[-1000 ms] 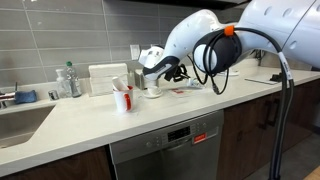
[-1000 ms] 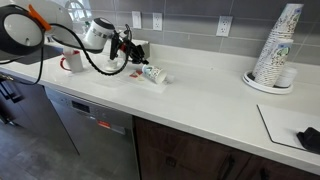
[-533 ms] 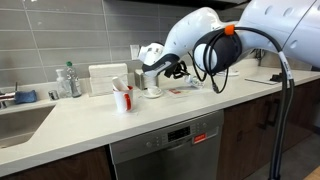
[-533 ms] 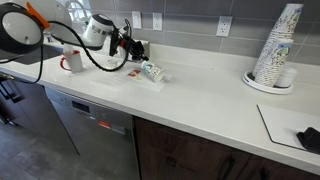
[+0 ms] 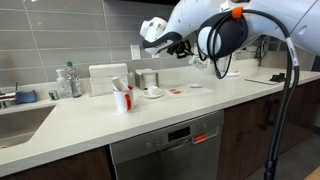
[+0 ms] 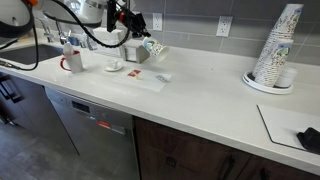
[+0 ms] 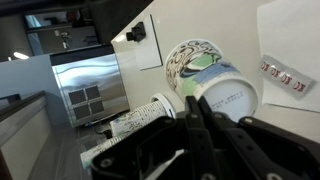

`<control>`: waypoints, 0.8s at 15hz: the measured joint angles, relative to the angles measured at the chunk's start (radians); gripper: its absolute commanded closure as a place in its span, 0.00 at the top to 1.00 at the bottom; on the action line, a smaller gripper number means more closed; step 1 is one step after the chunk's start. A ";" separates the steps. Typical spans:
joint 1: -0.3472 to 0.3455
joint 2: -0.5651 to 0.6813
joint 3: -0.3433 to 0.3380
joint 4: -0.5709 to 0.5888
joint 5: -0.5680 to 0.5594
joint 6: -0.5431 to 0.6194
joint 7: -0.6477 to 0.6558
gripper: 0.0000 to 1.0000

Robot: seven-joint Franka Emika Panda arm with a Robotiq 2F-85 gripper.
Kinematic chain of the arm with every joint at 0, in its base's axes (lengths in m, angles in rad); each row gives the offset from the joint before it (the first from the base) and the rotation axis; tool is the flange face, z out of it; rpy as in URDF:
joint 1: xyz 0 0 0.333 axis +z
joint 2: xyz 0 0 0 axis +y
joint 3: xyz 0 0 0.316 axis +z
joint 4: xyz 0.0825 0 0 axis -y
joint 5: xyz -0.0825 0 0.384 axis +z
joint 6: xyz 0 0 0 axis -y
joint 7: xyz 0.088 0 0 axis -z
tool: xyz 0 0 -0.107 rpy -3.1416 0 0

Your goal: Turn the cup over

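The cup (image 6: 153,47) is hanging at a slant above the counter. Next, I turn my gripper to point straight down and make the cup level before I lower it at the white sheet's edge (image 6: 148,72).
The cup (image 6: 155,47), small and white with blue-green print, hangs tilted in the air above the counter, below my gripper (image 6: 140,24). In the wrist view the cup (image 7: 205,72) lies just beyond my fingertips (image 7: 193,108) with its white base turned towards the camera. The fingers are nearly together and pinch its edge. In both exterior views my gripper (image 5: 175,42) is high above the counter, and the cup hangs just below the fingers.
A white mug with red things (image 5: 122,98), a small cup on a saucer (image 5: 153,92) and a metal canister (image 5: 148,79) stand below. A white sheet (image 6: 150,80) lies on the counter. A stack of paper cups (image 6: 275,50) stands far off. A printed cylinder (image 7: 135,122) shows beside my fingers.
My gripper has risen well above the counter and taken the cup up with it. The cup lay on its side on the white sheet before.
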 measured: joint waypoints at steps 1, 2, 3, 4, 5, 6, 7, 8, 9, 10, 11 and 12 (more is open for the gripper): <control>-0.017 -0.018 0.008 0.008 0.029 -0.004 -0.021 0.01; -0.036 -0.035 0.017 0.013 0.060 -0.004 -0.038 0.01; -0.059 -0.050 0.028 0.017 0.093 -0.004 -0.052 0.01; -0.082 -0.061 0.039 0.021 0.125 -0.004 -0.063 0.01; -0.107 -0.071 0.051 0.024 0.159 -0.004 -0.070 0.01; -0.130 -0.077 0.063 0.027 0.192 -0.004 -0.071 0.01; -0.153 -0.083 0.078 0.030 0.226 -0.004 -0.071 0.01; -0.173 -0.087 0.093 0.033 0.259 -0.001 -0.071 0.01; -0.191 -0.089 0.110 0.035 0.292 0.005 -0.071 0.01; -0.206 -0.092 0.127 0.035 0.325 0.013 -0.071 0.01; -0.220 -0.095 0.144 0.036 0.357 0.018 -0.071 0.01; -0.234 -0.097 0.161 0.036 0.390 0.024 -0.068 0.01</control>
